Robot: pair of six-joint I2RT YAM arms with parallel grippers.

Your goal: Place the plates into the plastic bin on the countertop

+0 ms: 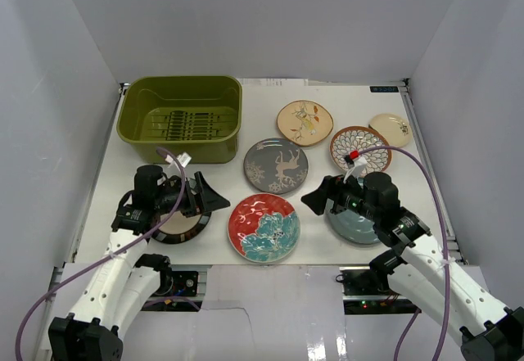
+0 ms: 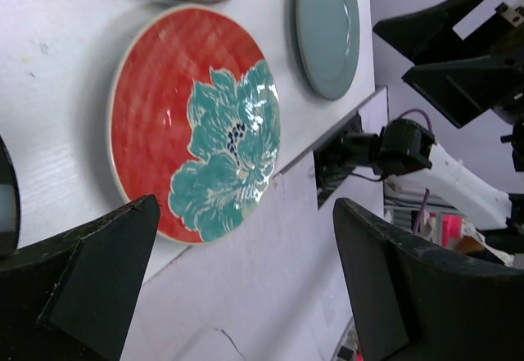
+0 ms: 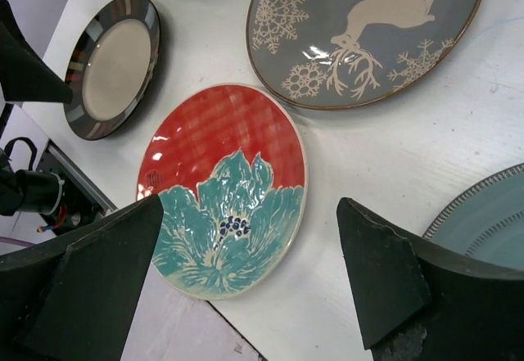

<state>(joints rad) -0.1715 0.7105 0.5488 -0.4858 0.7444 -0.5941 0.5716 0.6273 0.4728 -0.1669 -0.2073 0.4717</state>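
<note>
The red plate is clear of the dark-rimmed cream plate, so the robot's left gripper keeps going down until its open fingers are on both sides of the facing red rim, and then close.
The olive-green plastic bin stands empty at the back left of the countertop. The red plate with teal flowers lies front centre, between my two grippers. My left gripper is open and empty, above the dark-rimmed cream plate. My right gripper is open and empty, above the pale blue plate. The left wrist view shows the red plate beyond the open left gripper. The right wrist view shows it between the open right gripper's fingers.
The grey plate with white figure lies centre. The tan floral plate, brown-white lattice plate and small cream plate lie at the back right. White walls enclose the countertop. The table's front edge runs just below the red plate.
</note>
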